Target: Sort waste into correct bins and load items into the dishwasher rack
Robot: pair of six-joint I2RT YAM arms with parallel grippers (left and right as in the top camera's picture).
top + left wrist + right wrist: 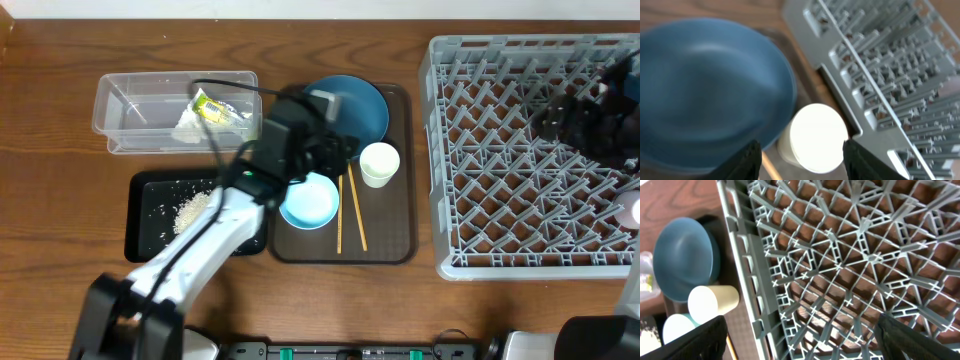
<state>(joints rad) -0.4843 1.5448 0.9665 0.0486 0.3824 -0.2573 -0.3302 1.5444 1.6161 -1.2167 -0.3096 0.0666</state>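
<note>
The robot's left gripper is too far away to reach the rack's far end [598,212], so it should pick up the white cup [379,165] and pass it to the robot's right gripper.
The dark blue dish [355,105], the white bowl with a pale blue inside [309,200], a white cup [380,163] and two chopsticks [352,210] lie on the brown serving tray. My left gripper [345,150] hovers over the tray, open. In the left wrist view the cup [812,137] shows between the fingers of the left gripper [802,162], next to the dish [710,90]. My right gripper [800,340] is open and empty above the dishwasher rack [445,150]. The tissue and wrapper [210,115] lie in the clear tub [120,100]. Rice grains [190,210] lie in the black tray [140,235].
The brown serving tray [395,240] sits between the black tray and the rack. A pinkish object [632,210] shows at the rack's right edge, partly cut off. The right arm [590,115] is over the rack's far right part.
</note>
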